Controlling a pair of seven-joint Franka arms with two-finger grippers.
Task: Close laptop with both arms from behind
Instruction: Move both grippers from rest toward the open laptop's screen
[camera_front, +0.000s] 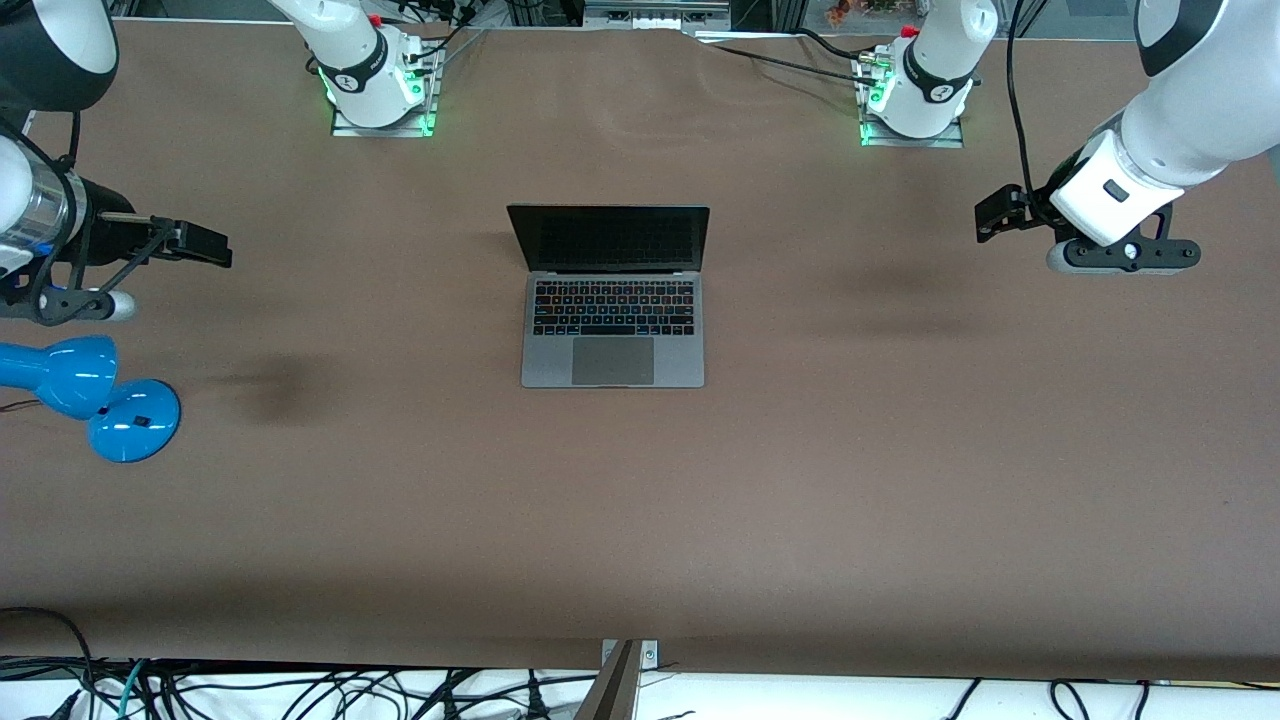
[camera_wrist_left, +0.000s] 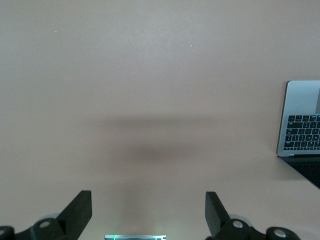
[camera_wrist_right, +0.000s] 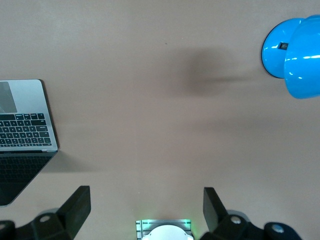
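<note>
A long hinge (camera_front: 613, 275) joins the laptop's screen (camera_front: 609, 238) and the laptop's base, so the screen should swing down flat and the base should stay in place when the robot pushes the screen from behind.
The laptop (camera_front: 612, 330) stands open in the middle of the table, its dark screen upright and facing the front camera. One edge of the laptop (camera_wrist_left: 302, 117) shows in the left wrist view and its other edge (camera_wrist_right: 25, 125) in the right wrist view. My left gripper (camera_front: 1000, 213) hangs over the table toward the left arm's end, well clear of the laptop. It is open (camera_wrist_left: 148, 200) with nothing between its fingers. My right gripper (camera_front: 205, 243) hangs over the right arm's end, also open (camera_wrist_right: 146, 197) and empty.
A blue desk lamp (camera_front: 100, 395) lies on the table at the right arm's end, below the right gripper, and shows in the right wrist view as the lamp (camera_wrist_right: 295, 50). The arms' bases (camera_front: 375, 85) (camera_front: 915, 95) stand along the table's edge farthest from the front camera.
</note>
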